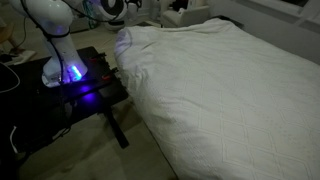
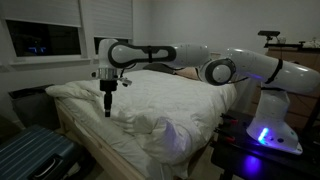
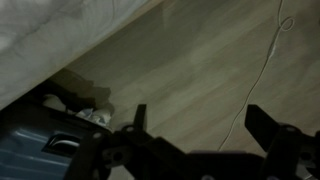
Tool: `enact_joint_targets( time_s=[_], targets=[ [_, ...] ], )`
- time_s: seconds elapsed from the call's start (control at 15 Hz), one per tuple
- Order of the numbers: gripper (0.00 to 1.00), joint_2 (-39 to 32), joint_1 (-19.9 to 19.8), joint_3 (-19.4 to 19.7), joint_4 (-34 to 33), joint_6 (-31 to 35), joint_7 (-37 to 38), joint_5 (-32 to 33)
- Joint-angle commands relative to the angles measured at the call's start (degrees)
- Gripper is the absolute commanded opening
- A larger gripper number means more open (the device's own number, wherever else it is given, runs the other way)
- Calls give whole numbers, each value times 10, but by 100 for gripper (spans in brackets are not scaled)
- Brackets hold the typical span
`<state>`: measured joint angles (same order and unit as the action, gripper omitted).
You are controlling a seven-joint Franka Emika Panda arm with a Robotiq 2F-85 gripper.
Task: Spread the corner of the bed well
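Observation:
My open gripper should swing back over the bed and come down onto the wrinkled white cover (image 2: 146,124), because it is pointing at the wooden floor (image 3: 190,100) past the bed's edge.
The bed (image 2: 190,100) fills the middle of both exterior views under a white quilted cover (image 1: 230,100). Its puffy, wrinkled corner (image 2: 72,94) lies at the left in an exterior view. My gripper (image 2: 107,110) points straight down over the floor beside the bed, at the end of the outstretched white arm (image 2: 160,52). In the wrist view the gripper (image 3: 200,125) is open, with its dark fingers (image 3: 138,117) wide apart and only wooden floor between them. The white duvet edge (image 3: 50,30) hangs at the upper left there.
A blue-grey suitcase (image 2: 35,155) stands on the floor by the bed's corner and also shows in the wrist view (image 3: 40,150). The robot base glows blue on a small black table (image 1: 95,95) beside the bed. A thin white cable (image 3: 255,85) crosses the floor.

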<state>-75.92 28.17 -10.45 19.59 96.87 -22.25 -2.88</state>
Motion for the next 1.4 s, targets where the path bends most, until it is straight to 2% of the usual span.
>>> enact_joint_targets(
  time_s=[0.0,0.2,0.47,0.8,1.07,1.13,1.33],
  targets=[
    [100,14,20,13,10,20,21,15],
    [100,27,31,11,21,-18,42,11],
    [100,46,33,-3,34,-118,36,-3],
    [100,59,35,-11,28,-191,38,-8],
    [100,64,41,-4,16,-175,53,-5],
    [100,54,38,-9,20,-170,32,-8],
    [100,55,38,-9,23,-169,34,-8]
  ],
)
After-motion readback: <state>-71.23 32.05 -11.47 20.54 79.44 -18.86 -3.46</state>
